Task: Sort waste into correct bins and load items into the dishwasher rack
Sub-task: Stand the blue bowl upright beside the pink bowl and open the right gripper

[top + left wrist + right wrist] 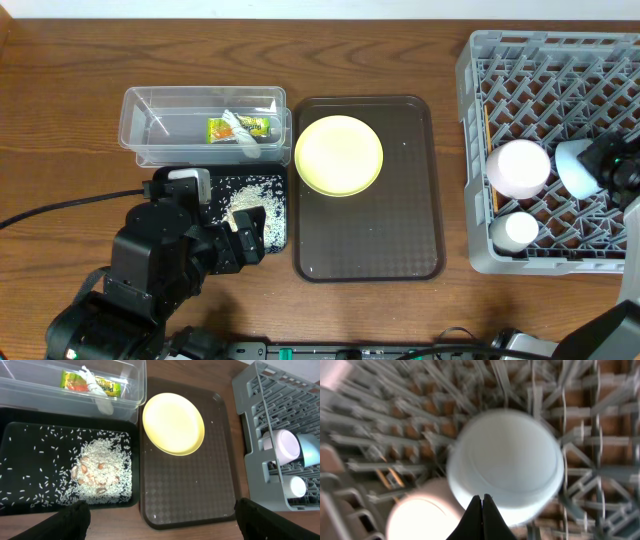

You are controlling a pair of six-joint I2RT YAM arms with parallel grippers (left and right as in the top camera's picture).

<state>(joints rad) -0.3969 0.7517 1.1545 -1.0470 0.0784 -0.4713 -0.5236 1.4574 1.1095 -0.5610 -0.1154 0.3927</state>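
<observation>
My right gripper should gently push the light-blue bowl [573, 170], which sits tilted in the grey rack, flatter toward the pink bowl [517, 168] before reaching for the pale-yellow plate.
The pale-yellow plate [339, 155] lies on the brown tray; it also shows in the left wrist view [173, 423]. The clear tub [140, 135] holds the snack wrapper [222, 128] and the white scrap [243, 143]. The black container [281, 175] holds the rice bits [245, 200]. The grey rack [480, 60] holds the pink bowl [518, 167], the light-blue bowl [572, 165] and thin chopsticks [487, 128] along its left side. My left gripper [160, 525] is open and empty above the black container. My right gripper [482, 505] is shut over the upturned light-blue bowl [505, 460].
The brown tray [400, 230] lies between the black container and the rack. A small white cup [520, 230] stands at the rack's near left corner. A black cable [60, 208] runs across the table at the left.
</observation>
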